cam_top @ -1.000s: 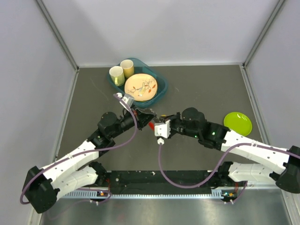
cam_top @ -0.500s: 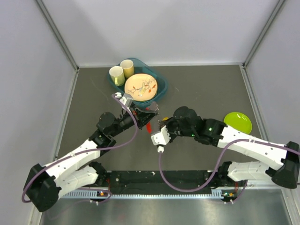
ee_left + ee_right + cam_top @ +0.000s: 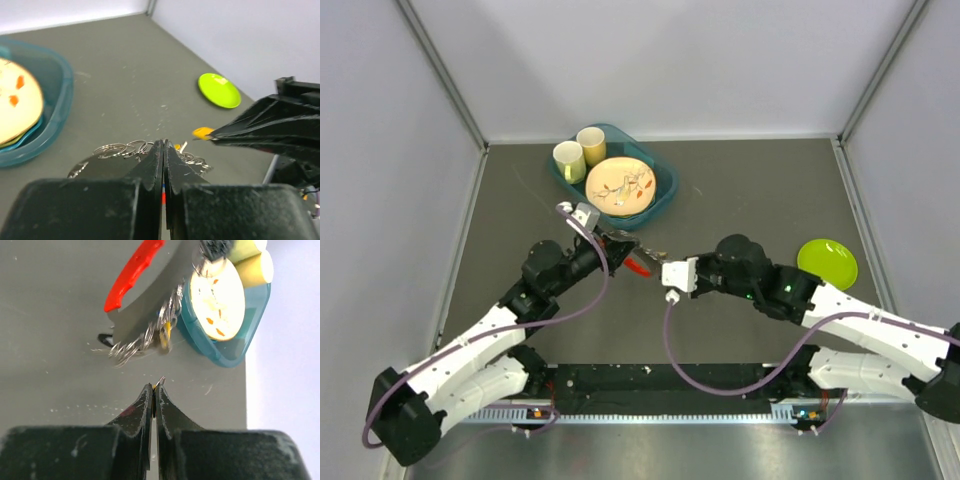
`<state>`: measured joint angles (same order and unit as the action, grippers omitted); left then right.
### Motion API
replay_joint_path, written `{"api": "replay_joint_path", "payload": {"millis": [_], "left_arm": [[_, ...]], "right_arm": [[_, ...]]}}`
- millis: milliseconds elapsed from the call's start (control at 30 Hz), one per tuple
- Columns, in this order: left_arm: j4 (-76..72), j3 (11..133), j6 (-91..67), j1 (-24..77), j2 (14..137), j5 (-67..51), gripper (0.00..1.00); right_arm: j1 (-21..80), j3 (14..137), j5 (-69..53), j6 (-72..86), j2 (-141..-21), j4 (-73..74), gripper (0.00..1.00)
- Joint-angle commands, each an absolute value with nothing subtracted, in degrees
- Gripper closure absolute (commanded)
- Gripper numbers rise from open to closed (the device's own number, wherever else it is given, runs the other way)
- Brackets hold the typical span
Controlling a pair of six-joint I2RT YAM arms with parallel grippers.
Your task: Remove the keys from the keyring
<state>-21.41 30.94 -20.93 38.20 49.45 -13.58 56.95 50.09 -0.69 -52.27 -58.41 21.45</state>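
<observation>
I should keep lowering the keyring with my left gripper until it touches the table (image 3: 576, 291), because the key in my right gripper (image 3: 202, 133) is clear of the heap of rings.
My left gripper (image 3: 164, 144) is shut on the keyring, whose chained metal rings (image 3: 122, 149) fan out behind the fingertips, with a bit of red showing between the jaws. In the top view the left gripper (image 3: 632, 246) holds the red clip (image 3: 640, 266) above the table. In the right wrist view the red clip (image 3: 132, 275) hangs with the bunch of rings (image 3: 142, 342) and a yellow-headed key (image 3: 165, 334) on it. My right gripper (image 3: 154, 386) is shut on a small yellow-headed key (image 3: 202, 133), a short gap away from the ring bunch. It shows in the top view (image 3: 660, 264) just right of the clip.
A teal tray (image 3: 663, 195) at the back holds a patterned plate (image 3: 619, 184) and two cups (image 3: 579, 150). A lime-green plate (image 3: 827, 263) lies at the right. Walls close in the table on three sides.
My right gripper swung down-left from the clip, then pulled back to the right with the yellow-headed key, leaving a gap. My left gripper shifted slightly left with the keyring.
</observation>
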Motion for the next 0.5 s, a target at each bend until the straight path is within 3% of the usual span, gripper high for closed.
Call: {"api": "replay_joint_path", "payload": {"millis": [0, 167, 300, 467], "left_arm": [[-15.39, 29.97, -19.07, 36.04, 46.23, -6.35, 1.0], [-2.39, 31.02, -21.09, 33.66, 48.51, 2.0, 1.0], [9.04, 33.48, -22.58, 32.7, 48.96, 12.11, 1.0], [13.78, 32.69, -23.46, 29.19, 50.53, 18.71, 1.0]], "right_arm": [[54.41, 44.14, 0.18, -36.67, -54.32, 7.34, 1.0], [49.84, 37.09, 8.74, -12.69, -55.27, -5.36, 0.99], [48.61, 39.28, 18.17, -0.47, -62.91, -1.5, 0.98], [41.23, 47.54, 16.72, 10.18, -77.57, 8.69, 1.0]]}}
